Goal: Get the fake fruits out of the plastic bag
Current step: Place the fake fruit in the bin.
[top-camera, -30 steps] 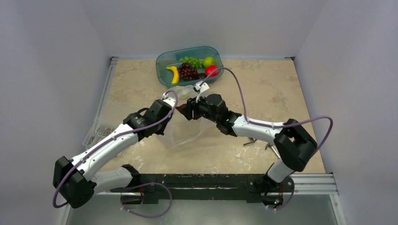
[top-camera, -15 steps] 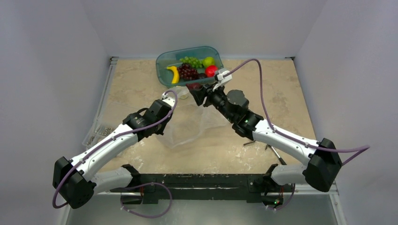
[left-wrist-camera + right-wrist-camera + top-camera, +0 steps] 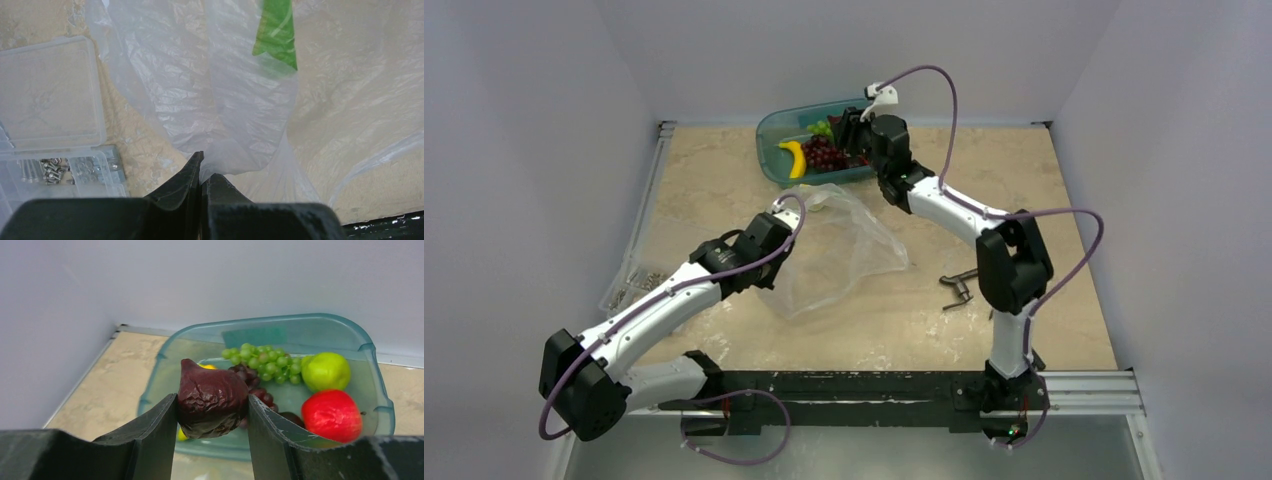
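The maroon fruit [image 3: 212, 399] is above the teal tub's rim, and there is an open gap beside the red fruit [image 3: 291, 396]. My right gripper should keep going down and let go in that gap.
My left gripper [image 3: 204, 165] is shut on a bunched fold of the clear plastic bag [image 3: 240, 100], which sags open across the middle of the table [image 3: 849, 250]. A green patch [image 3: 276, 30] shows through the film. At the back, my right gripper [image 3: 212, 398] is shut on a dark maroon wrinkled fake fruit [image 3: 210, 412], held just above the near rim of the teal tub [image 3: 300, 320]. In the tub lie green grapes [image 3: 262, 360], a green apple [image 3: 326, 371], purple grapes [image 3: 261, 394], a banana [image 3: 795, 158] and a red fruit [image 3: 332, 415].
A flat clear box of metal parts [image 3: 50, 125] sits at the table's left edge [image 3: 629, 285]. Dark metal tools [image 3: 959, 288] lie on the stone top, right of the bag. Grey walls close in the back and both sides.
My right arm has swung from the bag's mouth up to the tub at the back, carrying the dark fruit. The left gripper keeps its hold on the bag, which has spread wider.
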Controlling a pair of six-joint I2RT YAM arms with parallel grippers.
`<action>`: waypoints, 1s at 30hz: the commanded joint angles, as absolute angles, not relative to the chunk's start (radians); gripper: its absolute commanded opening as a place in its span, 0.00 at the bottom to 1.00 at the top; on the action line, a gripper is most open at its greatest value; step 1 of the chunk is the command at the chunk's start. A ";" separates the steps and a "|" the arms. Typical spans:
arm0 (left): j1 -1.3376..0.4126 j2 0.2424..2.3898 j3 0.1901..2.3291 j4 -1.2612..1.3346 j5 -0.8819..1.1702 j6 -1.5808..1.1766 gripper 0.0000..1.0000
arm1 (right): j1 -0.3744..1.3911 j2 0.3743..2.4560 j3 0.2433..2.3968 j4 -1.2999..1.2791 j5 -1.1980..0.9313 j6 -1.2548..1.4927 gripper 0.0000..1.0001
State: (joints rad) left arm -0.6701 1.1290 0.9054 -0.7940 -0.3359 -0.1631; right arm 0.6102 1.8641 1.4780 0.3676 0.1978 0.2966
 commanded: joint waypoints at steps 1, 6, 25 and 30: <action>-0.683 1.149 0.942 -0.788 -0.304 -0.147 0.00 | 0.547 2.038 1.683 0.326 0.147 0.342 0.00; -0.684 1.155 0.945 -0.790 -0.289 -0.141 0.00 | 0.509 2.268 1.925 0.256 0.121 0.338 0.00; -0.686 1.134 0.943 -0.786 -0.237 -0.133 0.18 | 0.505 2.399 2.180 0.009 0.161 0.264 0.98; -0.686 1.123 0.939 -0.783 -0.223 -0.132 0.31 | 0.506 2.325 2.168 -0.126 0.162 0.267 0.99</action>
State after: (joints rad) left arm -0.6823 1.1538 0.9108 -0.7944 -0.2386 -0.1371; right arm 0.5030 2.4615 2.1609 -0.0380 0.1478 0.2802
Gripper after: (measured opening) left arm 0.256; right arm 0.987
